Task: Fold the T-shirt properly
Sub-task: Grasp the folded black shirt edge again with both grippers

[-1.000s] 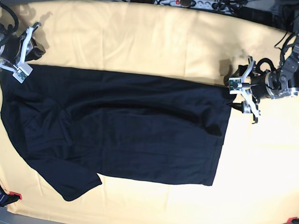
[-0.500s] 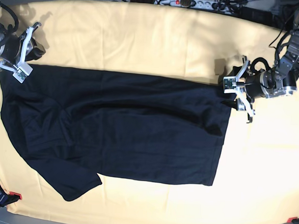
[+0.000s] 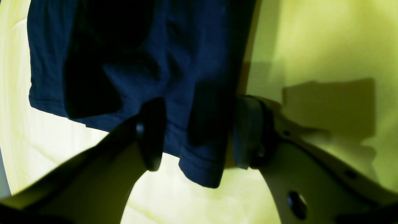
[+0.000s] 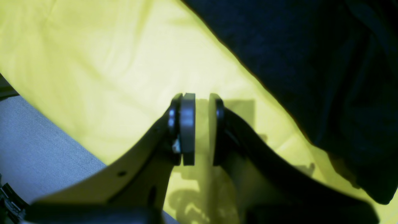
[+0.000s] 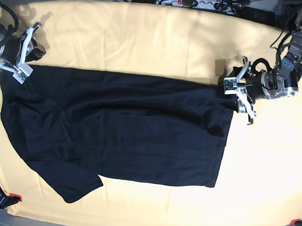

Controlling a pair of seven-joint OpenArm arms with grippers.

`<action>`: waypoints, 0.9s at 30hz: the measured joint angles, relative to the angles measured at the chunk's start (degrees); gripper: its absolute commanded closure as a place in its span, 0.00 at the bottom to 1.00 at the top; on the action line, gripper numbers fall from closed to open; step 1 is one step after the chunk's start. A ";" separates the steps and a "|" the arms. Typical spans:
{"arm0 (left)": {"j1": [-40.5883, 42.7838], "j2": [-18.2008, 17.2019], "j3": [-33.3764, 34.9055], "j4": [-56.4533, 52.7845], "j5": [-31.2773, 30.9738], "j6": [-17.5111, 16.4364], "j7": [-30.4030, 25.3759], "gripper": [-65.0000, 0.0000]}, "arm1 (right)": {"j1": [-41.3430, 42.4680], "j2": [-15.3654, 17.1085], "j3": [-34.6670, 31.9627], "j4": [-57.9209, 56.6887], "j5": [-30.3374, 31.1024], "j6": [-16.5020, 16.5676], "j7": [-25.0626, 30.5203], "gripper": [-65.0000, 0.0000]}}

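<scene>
The pale yellow cloth (image 4: 202,125) beside the T-shirt lies under my empty right gripper, so I should open that gripper and grasp the T-shirt's corner (image 4: 375,181) before both grippers lift.
The black T-shirt (image 5: 125,132) lies folded over and rumpled on the pale yellow cloth (image 5: 143,38), with one sleeve toward the front left. My left gripper (image 5: 234,93) is at the shirt's upper right corner. In the left wrist view it (image 3: 199,133) is open, and the shirt's hemmed corner (image 3: 199,168) lies between the jaws. My right gripper (image 5: 26,51) sits at the shirt's upper left corner. In the right wrist view it (image 4: 201,124) is empty with the pads nearly together over bare cloth, and the shirt (image 4: 326,62) is beside it, apart from it.
Cables and a power strip (image 5: 194,1) run along the back edge. Red clamps hold the cloth at the front corners (image 5: 15,196) (image 5: 295,222). Grey floor (image 4: 46,140) shows past the table edge by my right gripper.
My left gripper has moved left to the shirt's upper right corner. The right arm and the shirt have not moved.
</scene>
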 measured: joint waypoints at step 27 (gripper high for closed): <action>-0.79 0.00 0.00 0.00 -0.83 0.00 0.72 1.00 | 2.05 0.04 0.00 -6.54 -28.52 0.17 19.78 0.35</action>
